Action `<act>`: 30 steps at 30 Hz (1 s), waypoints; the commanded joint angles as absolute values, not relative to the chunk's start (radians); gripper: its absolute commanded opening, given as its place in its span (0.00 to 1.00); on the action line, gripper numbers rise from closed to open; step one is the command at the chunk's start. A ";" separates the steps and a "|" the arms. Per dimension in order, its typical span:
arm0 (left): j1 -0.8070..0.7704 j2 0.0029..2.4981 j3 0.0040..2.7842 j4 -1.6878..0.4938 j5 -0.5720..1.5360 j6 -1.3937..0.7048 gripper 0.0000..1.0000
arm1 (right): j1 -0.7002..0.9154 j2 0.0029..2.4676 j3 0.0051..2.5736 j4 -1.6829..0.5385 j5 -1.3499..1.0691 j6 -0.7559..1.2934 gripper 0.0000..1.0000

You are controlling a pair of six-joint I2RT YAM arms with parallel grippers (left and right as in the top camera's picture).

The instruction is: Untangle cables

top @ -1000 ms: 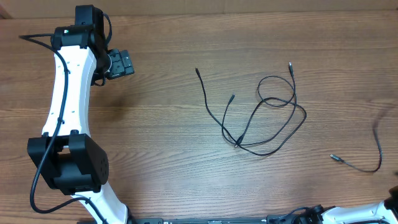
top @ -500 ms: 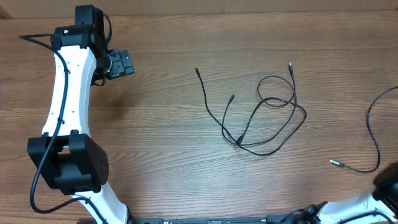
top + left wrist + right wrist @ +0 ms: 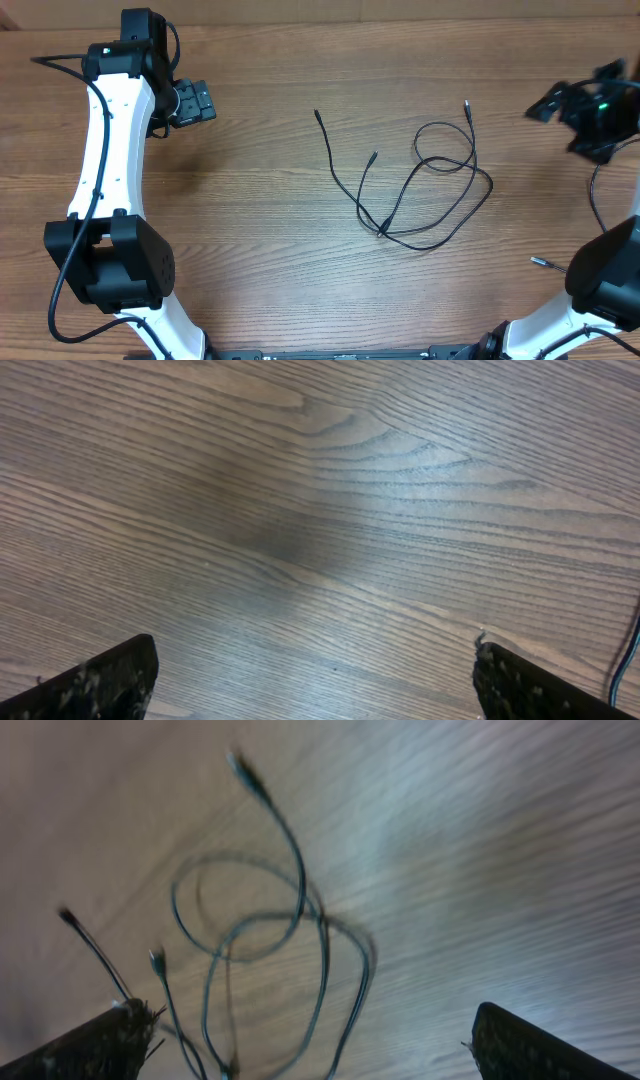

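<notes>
I should keep lowering my right gripper toward the bend until its fingers close around the cable, because the tangle's outer bend is clear of the plug ends.
A tangle of thin black cables lies on the wooden table right of centre, with loops and several free plug ends; it shows blurred in the right wrist view. A separate thin cable with a silver tip lies at the right edge, partly hidden by my right arm. My left gripper is open and empty at the far left; its view shows bare wood and a bit of black cable at the right edge. My right gripper is open and empty above the table's right side, to the right of the tangle.
The left arm runs along the left side of the table. The right arm's base stands at the lower right corner. The table's back edge runs along the top.
My right arm has swung up from the lower right corner to the upper right, now covering part of the separate cable. The left arm and the tangle have not moved.
</notes>
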State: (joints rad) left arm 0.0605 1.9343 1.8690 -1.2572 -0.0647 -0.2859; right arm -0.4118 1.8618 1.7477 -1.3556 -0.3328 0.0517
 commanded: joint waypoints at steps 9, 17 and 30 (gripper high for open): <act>0.057 1.947 1.880 -1.256 -0.070 -0.295 1.00 | -0.360 1.860 1.352 -1.195 -0.387 0.055 1.00; 0.057 1.947 1.880 -1.256 -0.070 -0.295 1.00 | -0.360 1.860 1.193 -1.043 -0.451 0.055 0.92; 0.057 1.947 1.880 -1.256 -0.070 -0.295 1.00 | -0.359 1.860 1.002 -0.784 -0.556 0.101 0.80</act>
